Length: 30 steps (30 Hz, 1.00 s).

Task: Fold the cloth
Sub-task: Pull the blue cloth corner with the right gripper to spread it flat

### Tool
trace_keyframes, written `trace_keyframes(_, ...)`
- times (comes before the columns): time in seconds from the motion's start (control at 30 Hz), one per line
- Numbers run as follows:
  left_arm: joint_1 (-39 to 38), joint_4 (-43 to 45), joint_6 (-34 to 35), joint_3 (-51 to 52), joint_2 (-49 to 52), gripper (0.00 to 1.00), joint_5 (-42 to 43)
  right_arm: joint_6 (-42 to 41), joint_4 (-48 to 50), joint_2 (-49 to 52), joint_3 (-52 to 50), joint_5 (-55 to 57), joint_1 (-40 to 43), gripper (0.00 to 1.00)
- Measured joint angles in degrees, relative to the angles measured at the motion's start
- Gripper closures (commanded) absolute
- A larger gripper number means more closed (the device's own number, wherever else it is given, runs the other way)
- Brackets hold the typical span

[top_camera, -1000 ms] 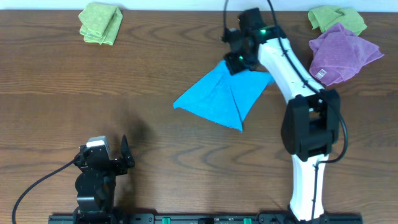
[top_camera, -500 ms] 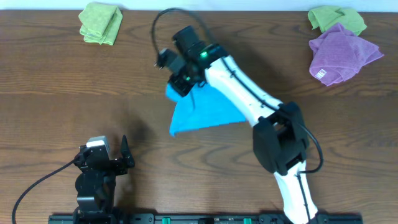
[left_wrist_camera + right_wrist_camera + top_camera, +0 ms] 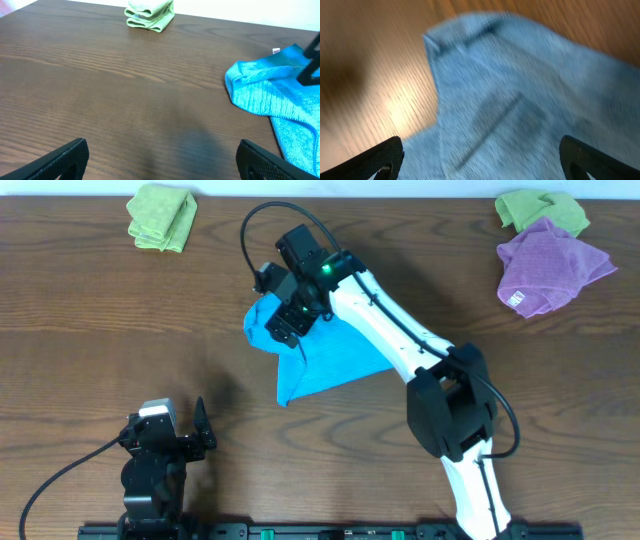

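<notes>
My gripper is going to pull the corner of the loose sky-blue cloth (image 3: 345,358). The whole cloth will then drag around and smooth out flat, because a shallow slanting crease (image 3: 301,352) crosses it.
The sky-blue cloth (image 3: 318,358) lies in a rough triangle at mid-table, its left corner bunched up beside a dark wrist part. My right gripper (image 3: 280,322) hovers just over that bunched corner, open, with nothing pinched. In the blurred right wrist view the cloth (image 3: 520,100) covers part of the frame under the wide-apart fingertips (image 3: 380,160), with bare table at the left and top right. My left gripper (image 3: 190,442) rests near the front left edge, open and empty, well short of the cloth. Its wrist view shows the cloth (image 3: 270,95) ahead on the right, a small white tag (image 3: 276,50) at its far edge.
A folded lime-green cloth (image 3: 162,216) lies at the back left and shows as the green cloth (image 3: 150,12) in the left wrist view. Another lime-green cloth (image 3: 540,210) and a purple cloth (image 3: 550,270) sit at the back right. The right arm (image 3: 400,340) crosses the table diagonally.
The right gripper carried one corner of the cloth leftward across the rest, then opened and let it go. The cloth now lies folded over, further left. The left arm has not moved.
</notes>
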State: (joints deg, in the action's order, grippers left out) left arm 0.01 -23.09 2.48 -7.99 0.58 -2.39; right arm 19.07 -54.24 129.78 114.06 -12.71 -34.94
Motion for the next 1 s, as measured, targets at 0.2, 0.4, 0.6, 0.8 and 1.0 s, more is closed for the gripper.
trace_keyframes(0.2, 0.0, 0.0, 0.0, 0.0, 0.0, 0.05, 0.0, -0.4, -7.1, 0.0, 0.1, 2.3, 3.9, 0.02)
trace_keyframes(0.4, 0.0, 0.0, 0.0, 0.0, 0.0, 0.05, 0.0, -1.4, -11.8, -1.5, 0.2, 3.0, 6.7, 0.12)
trace_keyframes(0.6, 0.0, 0.0, 0.0, 0.0, 0.0, 0.05, 0.0, -1.3, -15.5, -4.3, -0.2, 3.1, 8.7, 0.26)
trace_keyframes(0.8, 0.0, 0.0, 0.0, 0.0, 0.0, 0.05, 0.0, -0.7, -17.0, -4.6, -5.3, 3.3, 10.2, 0.96)
trace_keyframes(1.0, 0.0, 0.0, 0.0, 0.0, 0.0, 0.05, 0.0, -0.8, -19.5, -5.0, -6.6, 3.3, 10.5, 0.98)
